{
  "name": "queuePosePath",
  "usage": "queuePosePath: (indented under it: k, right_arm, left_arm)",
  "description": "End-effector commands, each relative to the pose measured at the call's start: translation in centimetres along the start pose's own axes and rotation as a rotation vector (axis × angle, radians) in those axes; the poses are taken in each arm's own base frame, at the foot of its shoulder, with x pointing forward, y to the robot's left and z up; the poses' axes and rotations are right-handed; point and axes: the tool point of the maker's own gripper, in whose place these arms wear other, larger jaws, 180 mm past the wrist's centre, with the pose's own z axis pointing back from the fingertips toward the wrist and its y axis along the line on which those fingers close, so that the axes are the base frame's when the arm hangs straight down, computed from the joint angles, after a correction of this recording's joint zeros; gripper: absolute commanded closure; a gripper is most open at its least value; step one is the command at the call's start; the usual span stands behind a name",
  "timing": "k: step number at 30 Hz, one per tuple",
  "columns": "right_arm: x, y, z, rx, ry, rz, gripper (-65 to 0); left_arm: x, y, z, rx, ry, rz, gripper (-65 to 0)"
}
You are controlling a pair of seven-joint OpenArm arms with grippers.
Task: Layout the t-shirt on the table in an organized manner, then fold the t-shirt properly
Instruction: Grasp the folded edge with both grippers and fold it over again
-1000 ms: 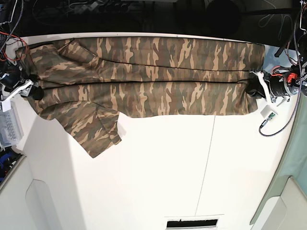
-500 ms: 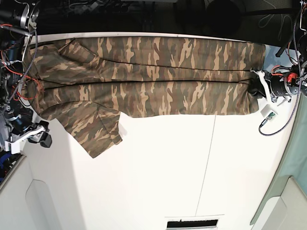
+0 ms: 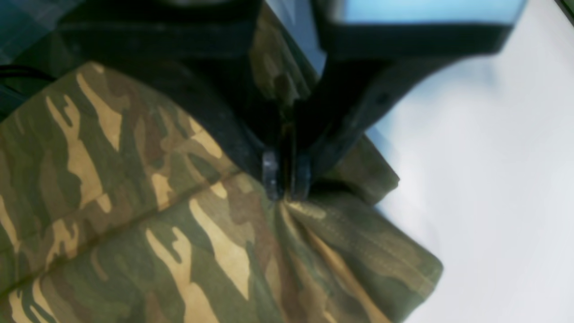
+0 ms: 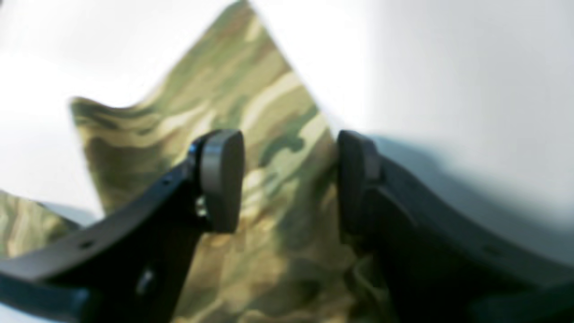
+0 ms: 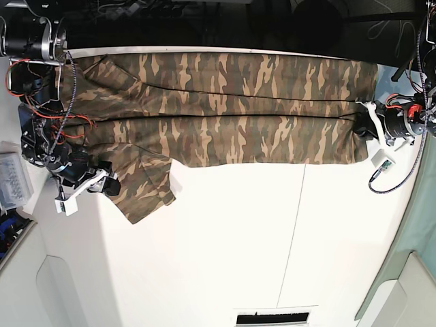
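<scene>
Bunched cloth at the t-shirt's end is pinched in my left gripper. My left gripper should put that end down flat and grab its edge before it folds the end toward the t-shirt's middle.
The camouflage t-shirt lies as a long band across the far side of the white table, with one sleeve sticking out toward the front at the left. My left gripper is shut on the shirt's right edge; the left wrist view shows its tips pinching bunched cloth. My right gripper is at the sleeve's left edge. In the right wrist view it is open, with a pad on each side of the sleeve cloth below.
A clear plastic box sits off the table's left edge. A small white connector on a cable lies near the left gripper. A thin dark seam runs front to back. A dark slot sits at the front edge.
My right gripper let go of the shirt's left edge, swung forward off the cloth, then came in over the loose sleeve. The left gripper has kept its hold and place.
</scene>
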Motion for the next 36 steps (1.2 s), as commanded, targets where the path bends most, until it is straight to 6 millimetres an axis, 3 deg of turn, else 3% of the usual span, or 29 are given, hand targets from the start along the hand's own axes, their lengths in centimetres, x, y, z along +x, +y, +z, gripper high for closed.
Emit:
queuePosePath:
  k: [1, 6, 9, 13, 20, 26, 31, 36]
  right_arm:
    - [1.3, -0.1, 0.3, 0.003, -0.02, 0.008, -29.4]
    - [0.5, 1.0, -0.2, 0.027, 0.018, 0.001, -0.7]
    - [0.4, 1.2, -0.2, 0.032, 0.037, 0.002, 0.0]
    - [2.8, 1.2, 0.9, 0.03, -0.002, 0.02, 0.0]
    - [5.5, 2.4, 6.6, 0.072, -0.112, 0.031, 0.0]
    - [2.6, 2.8, 11.5, 0.08, -0.097, 0.096, 0.0]
    - [-0.5, 3.5, 15.0, 0.059, -0.079, 0.148, 0.0]
    - [-3.0, 3.4, 17.7, 0.028, -0.069, 0.142, 0.0]
  left_arm:
    - [1.2, 1.1, 0.9, 0.026, -0.031, -0.012, -6.1]
    - [1.3, 1.2, 0.9, 0.028, -0.035, -0.01, -6.1]
    - [1.7, 1.5, 0.9, 0.048, -0.056, 0.006, -5.8]
    - [2.6, 2.1, 1.3, 0.059, -0.072, -0.009, -2.6]
    - [4.1, 2.3, 3.9, 0.079, -0.087, -0.113, -2.6]
    - [3.8, 0.5, 6.0, 0.046, -0.022, -0.202, -2.6]
    - [1.1, 0.0, 6.3, 0.038, 0.05, -0.217, -2.7]
    - [-0.4, -0.4, 6.1, 0.03, 0.083, -0.197, -2.9]
